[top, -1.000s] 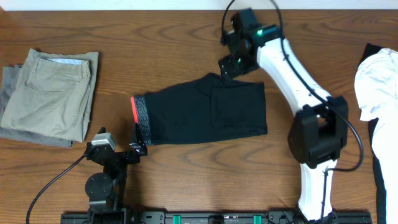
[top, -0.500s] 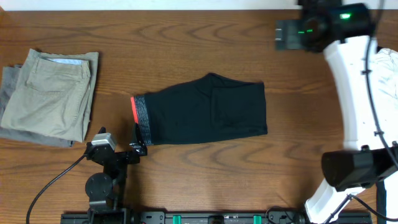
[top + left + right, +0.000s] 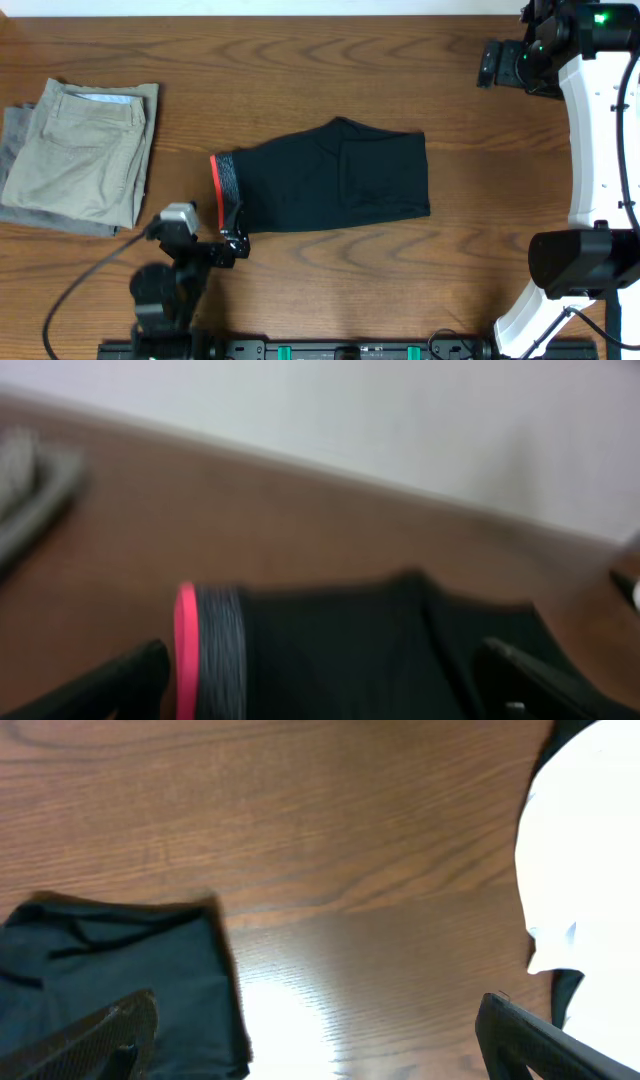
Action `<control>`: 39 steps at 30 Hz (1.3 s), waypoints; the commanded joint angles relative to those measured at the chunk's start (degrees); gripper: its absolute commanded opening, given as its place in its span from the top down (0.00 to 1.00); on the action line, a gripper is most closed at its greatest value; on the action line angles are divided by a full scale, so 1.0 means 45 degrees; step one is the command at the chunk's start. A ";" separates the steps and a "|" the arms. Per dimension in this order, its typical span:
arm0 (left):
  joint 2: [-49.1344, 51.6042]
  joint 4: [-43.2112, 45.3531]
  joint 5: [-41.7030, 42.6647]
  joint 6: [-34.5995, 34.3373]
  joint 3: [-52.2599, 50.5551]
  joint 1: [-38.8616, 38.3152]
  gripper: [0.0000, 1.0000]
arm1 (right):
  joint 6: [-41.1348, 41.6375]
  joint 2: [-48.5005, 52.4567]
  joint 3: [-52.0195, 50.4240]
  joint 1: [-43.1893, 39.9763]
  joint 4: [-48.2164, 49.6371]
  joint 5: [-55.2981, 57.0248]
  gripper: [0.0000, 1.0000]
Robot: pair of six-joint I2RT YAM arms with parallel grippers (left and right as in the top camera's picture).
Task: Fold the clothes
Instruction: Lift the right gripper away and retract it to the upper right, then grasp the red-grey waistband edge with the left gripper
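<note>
The grey waistband [image 3: 221, 652] has a red-orange edge [image 3: 187, 650] around it. The waistband will flop into a wavy opening with red-orange showing inside when I fold it over.
The black pants [image 3: 330, 180] lie folded in the middle of the table, the grey waistband with its red-orange edge [image 3: 216, 190] to the left. My left gripper [image 3: 230, 240] is open and empty at the front corner of the waistband. In the left wrist view its fingers [image 3: 320, 665] spread wide, with the pants [image 3: 380, 650] and red edge [image 3: 186, 650] ahead. My right gripper [image 3: 490, 65] is open and empty above the back right of the table, far from the pants. The right wrist view shows its fingers [image 3: 315, 1015] over bare wood, with the pants' corner [image 3: 120, 970] at lower left.
Folded tan khaki trousers [image 3: 85, 150] lie on a grey garment at the left edge. A white garment [image 3: 590, 850] over something black lies at the right edge, seen in the right wrist view. The white right arm [image 3: 600, 150] spans the right side.
My right arm has swung away from the pants' far edge to the back right corner. My left gripper has shifted slightly right, near the waistband. The pants have not moved.
</note>
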 commanded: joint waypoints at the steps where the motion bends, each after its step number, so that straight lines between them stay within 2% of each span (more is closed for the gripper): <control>1: 0.3167 -0.1525 0.0287 0.0733 0.2822 0.0053 0.02 | 0.0146 0.0083 0.0019 -0.0049 0.0005 -0.0408 0.01; 7: 0.9311 -0.5051 0.0534 0.3089 0.7737 0.0155 0.02 | 0.0146 0.0078 0.0019 -0.0049 -0.0015 -0.0403 0.01; 11: 1.2177 -0.5600 0.0155 0.3079 0.8816 0.0155 0.02 | 0.0146 0.0083 0.0019 -0.0034 -0.0010 -0.0418 0.01; 15: 1.4192 -0.5644 -0.2021 0.1467 0.8854 0.0500 0.02 | 0.0146 0.0078 0.0019 -0.0010 -0.0005 -0.0544 0.01; 20: 1.5771 -0.5629 -0.1724 0.1685 0.8854 0.1180 0.02 | 0.0146 0.0078 0.0019 0.0000 -0.0010 -0.0544 0.01; 26: 1.6995 -0.5343 0.0733 0.2705 0.8854 0.1248 0.02 | 0.0146 0.0083 0.0019 0.0015 0.0073 -0.1064 0.01; 33: 1.8666 -0.5187 0.2147 0.3094 0.8850 0.1248 0.02 | 0.0136 0.0078 0.0019 0.0010 0.0092 -0.1209 0.01; 39: 1.9390 -0.4716 0.2594 0.3094 0.8850 0.1243 0.02 | 0.0136 0.0083 0.0019 0.0010 0.0029 -0.1209 0.01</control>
